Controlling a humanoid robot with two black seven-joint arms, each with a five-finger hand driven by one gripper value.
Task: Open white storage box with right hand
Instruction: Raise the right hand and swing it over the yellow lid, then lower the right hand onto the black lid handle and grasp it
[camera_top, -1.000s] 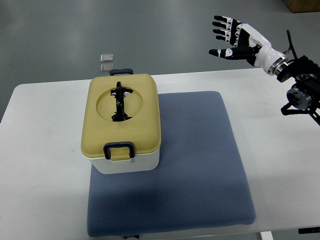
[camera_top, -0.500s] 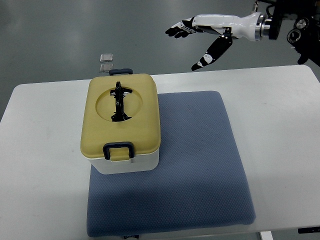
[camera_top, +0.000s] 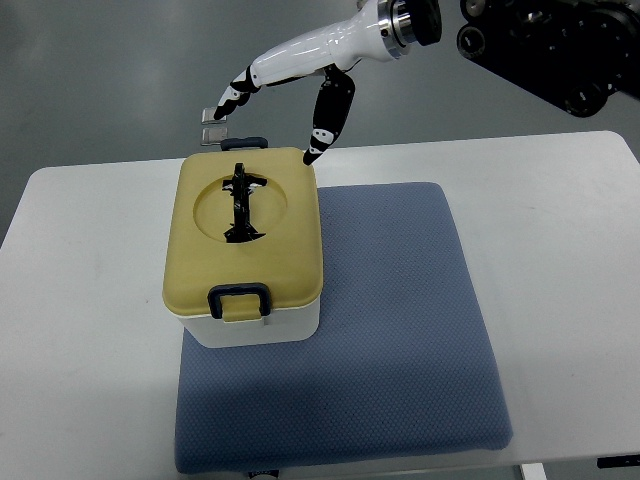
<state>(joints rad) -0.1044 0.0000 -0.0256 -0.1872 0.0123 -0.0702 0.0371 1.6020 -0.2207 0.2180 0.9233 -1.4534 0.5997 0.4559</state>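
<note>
The tan lid (camera_top: 245, 265) will come off in one piece, latches included, when I lift its handle, because dark latches (camera_top: 240, 300) sit at both the front and the back.
A white storage box (camera_top: 262, 330) with a tan lid (camera_top: 243, 238) stands on the left part of a blue mat (camera_top: 400, 330). The lid is down; a black folding handle (camera_top: 240, 204) lies in its round recess, and dark latches sit at the front (camera_top: 238, 298) and back (camera_top: 242, 144). My right hand (camera_top: 275, 105) reaches in from the upper right and hovers over the box's far edge, fingers spread and holding nothing. Its thumb tip (camera_top: 313, 154) is close to the lid's back right corner. No left arm shows.
The white table (camera_top: 90, 330) carries the mat and box. Two small clear squares (camera_top: 214, 124) lie on the floor beyond the table's far edge. The right arm's dark body (camera_top: 560, 45) fills the upper right corner.
The right hand has swung from the upper right leftward and down, now reaching the box's back edge. The box has not moved.
</note>
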